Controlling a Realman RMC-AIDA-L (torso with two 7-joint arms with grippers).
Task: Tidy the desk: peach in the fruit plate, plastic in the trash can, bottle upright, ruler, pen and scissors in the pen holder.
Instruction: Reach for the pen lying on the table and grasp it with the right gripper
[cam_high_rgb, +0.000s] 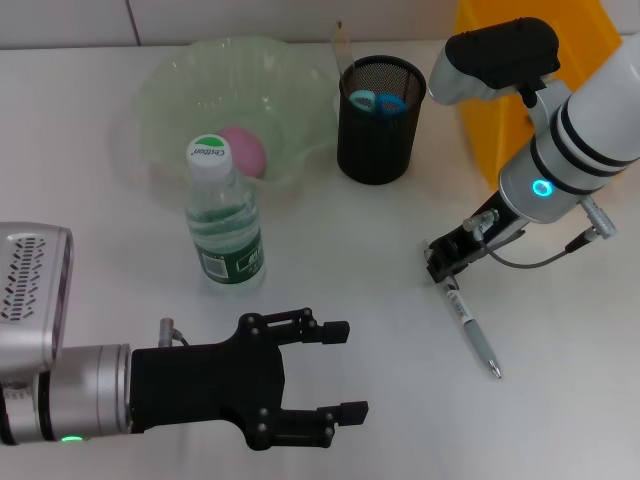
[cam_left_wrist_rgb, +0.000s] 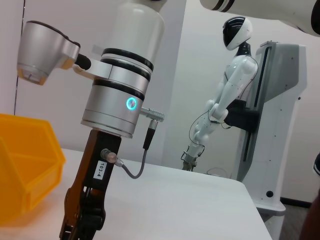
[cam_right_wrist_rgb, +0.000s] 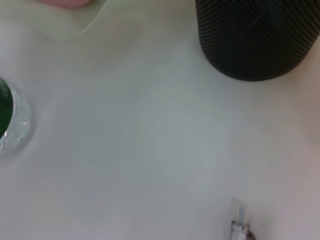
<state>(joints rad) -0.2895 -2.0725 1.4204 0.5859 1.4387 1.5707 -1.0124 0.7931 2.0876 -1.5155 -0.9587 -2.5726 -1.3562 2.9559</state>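
Observation:
Next, I open my right gripper and take the pen's body (cam_high_rgb: 460, 304) a little nearer the middle before I lift it, because the gripper is too close to the pen's far end (cam_right_wrist_rgb: 241, 214).
A pink peach (cam_high_rgb: 243, 150) lies in the green translucent fruit plate (cam_high_rgb: 170, 90). The clear bottle (cam_high_rgb: 224, 225) with a green label stands upright in front of the plate. The black mesh pen holder (cam_high_rgb: 378, 120) holds blue-handled scissors (cam_high_rgb: 376, 101) and a clear ruler (cam_high_rgb: 340, 45). A white pen (cam_high_rgb: 472, 328) lies flat on the table at the right. My right gripper (cam_high_rgb: 447, 262) is low over the pen's far end. My left gripper (cam_high_rgb: 343, 369) is open and empty near the front edge, in front of the bottle.
An orange bin (cam_high_rgb: 490, 110) stands at the back right behind my right arm; it also shows in the left wrist view (cam_left_wrist_rgb: 25, 170). The right wrist view shows the pen holder (cam_right_wrist_rgb: 260, 35) and the pen's end (cam_right_wrist_rgb: 240, 225). A white humanoid robot (cam_left_wrist_rgb: 225, 100) stands beyond the table.

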